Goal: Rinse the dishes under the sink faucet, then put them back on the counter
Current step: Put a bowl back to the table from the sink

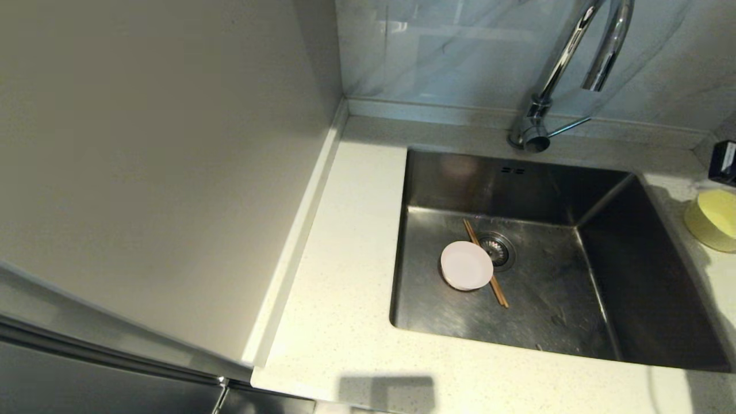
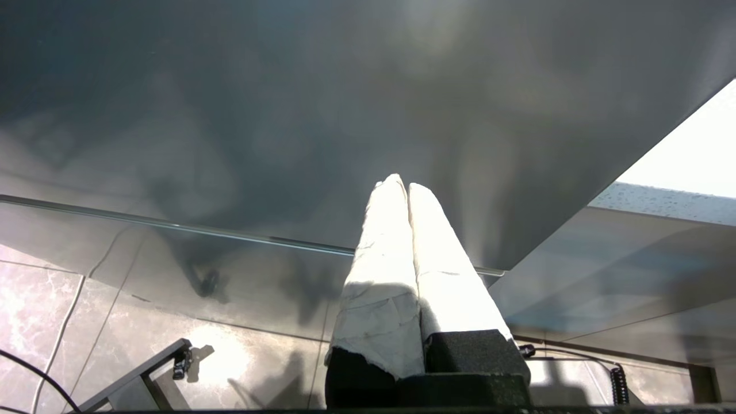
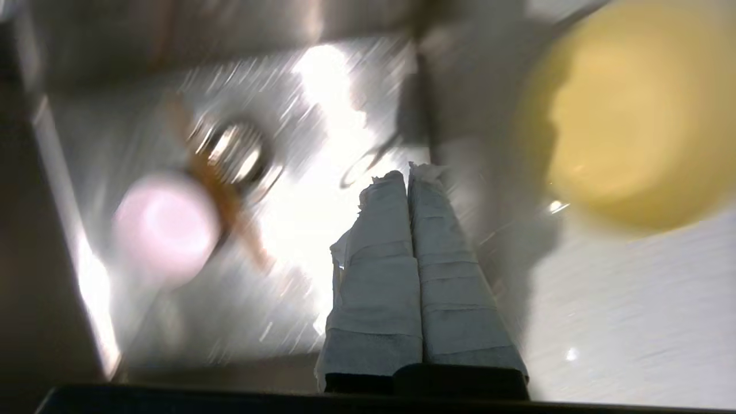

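Note:
The pink dish [image 1: 466, 265] is open side up and the way is clear, so the robot's right gripper keeps going toward the dish's rim [image 1: 491, 268] beside the chopsticks and opens astride it.
A pale-pink dish [image 1: 466, 265] lies on the floor of the steel sink [image 1: 437, 195], next to the round drain strainer [image 1: 497, 249]. Brown chopsticks [image 1: 499, 291] lie slantwise under the dish. A pale-yellow bowl [image 1: 715, 221] stands on the counter [image 1: 345, 270] right of the sink. The chrome faucet [image 1: 566, 63] rises behind the basin. Neither arm shows in the head view. My right gripper [image 3: 406, 170] is shut and empty, above the sink, with the pink dish [image 3: 165, 226], the chopsticks [image 3: 230, 202] and the yellow bowl [image 3: 622, 115] before it. My left gripper [image 2: 402, 185] is shut and empty, in front of the dark glossy panel left of the counter.
A beige wall panel [image 1: 149, 172] stands left of the counter. A dark object [image 1: 723, 162] sits at the far right behind the bowl. The faucet's lever handle [image 1: 570, 126] points right. In the left wrist view, a tiled floor [image 2: 52, 322] with cables lies below.

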Motion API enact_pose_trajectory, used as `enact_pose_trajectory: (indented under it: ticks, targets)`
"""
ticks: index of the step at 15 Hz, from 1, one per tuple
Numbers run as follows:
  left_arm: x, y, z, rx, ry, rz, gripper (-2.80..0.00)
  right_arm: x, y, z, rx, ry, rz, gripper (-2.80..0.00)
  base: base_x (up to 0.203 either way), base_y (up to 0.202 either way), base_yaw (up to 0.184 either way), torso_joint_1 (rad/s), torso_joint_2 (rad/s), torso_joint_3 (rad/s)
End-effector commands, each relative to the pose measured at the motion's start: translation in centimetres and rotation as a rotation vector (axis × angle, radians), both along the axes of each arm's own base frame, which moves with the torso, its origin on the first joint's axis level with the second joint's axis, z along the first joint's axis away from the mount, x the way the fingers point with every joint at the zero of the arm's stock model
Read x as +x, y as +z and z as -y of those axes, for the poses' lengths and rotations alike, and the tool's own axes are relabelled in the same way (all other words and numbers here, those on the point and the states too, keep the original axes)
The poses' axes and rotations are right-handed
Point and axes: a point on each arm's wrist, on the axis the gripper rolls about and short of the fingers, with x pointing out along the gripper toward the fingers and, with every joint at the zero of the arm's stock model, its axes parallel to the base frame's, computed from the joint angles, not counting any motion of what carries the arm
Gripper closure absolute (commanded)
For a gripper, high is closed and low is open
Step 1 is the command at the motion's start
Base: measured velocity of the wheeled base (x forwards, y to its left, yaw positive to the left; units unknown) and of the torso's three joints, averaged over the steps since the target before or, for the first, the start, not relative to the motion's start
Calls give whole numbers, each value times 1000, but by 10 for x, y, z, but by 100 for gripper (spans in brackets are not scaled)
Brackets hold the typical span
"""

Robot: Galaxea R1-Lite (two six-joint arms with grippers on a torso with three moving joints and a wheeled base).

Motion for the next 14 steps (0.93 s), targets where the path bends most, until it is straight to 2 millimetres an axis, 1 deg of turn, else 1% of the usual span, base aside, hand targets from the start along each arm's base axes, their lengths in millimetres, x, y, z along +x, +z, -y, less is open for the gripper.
enact_pose_trajectory:
  ticks: [1, 3, 5, 7, 9, 11, 14]
  targets:
    - [0, 0, 0, -1, 1, 4, 0, -13, -12, -37, 25, 101, -51, 0, 0, 0, 0, 0, 0, 0]
    - [0, 0, 0, -1, 1, 4, 0, -16, -33, -59, 36, 171, -96, 0, 0, 0, 0, 0, 0, 0]
    - [0, 0, 0, -1, 1, 4, 0, -8, -57, -73, 25, 215, -111, 0, 0, 0, 0, 0, 0, 0]
    - [0, 0, 0, -1, 1, 4, 0, 12, -90, -83, 9, 232, -173, 0, 0, 0, 0, 0, 0, 0]
    - [0, 0, 0, -1, 1, 4, 0, 26, -117, -95, -1, 257, -219, 0, 0, 0, 0, 0, 0, 0]
    - [0, 0, 0, -1, 1, 4, 0, 41, -138, -108, 1, 290, -240, 0, 0, 0, 0, 0, 0, 0]
    - [0, 0, 0, -1, 1, 4, 0, 70, -167, -124, 8, 314, -252, 0, 0, 0, 0, 0, 0, 0]
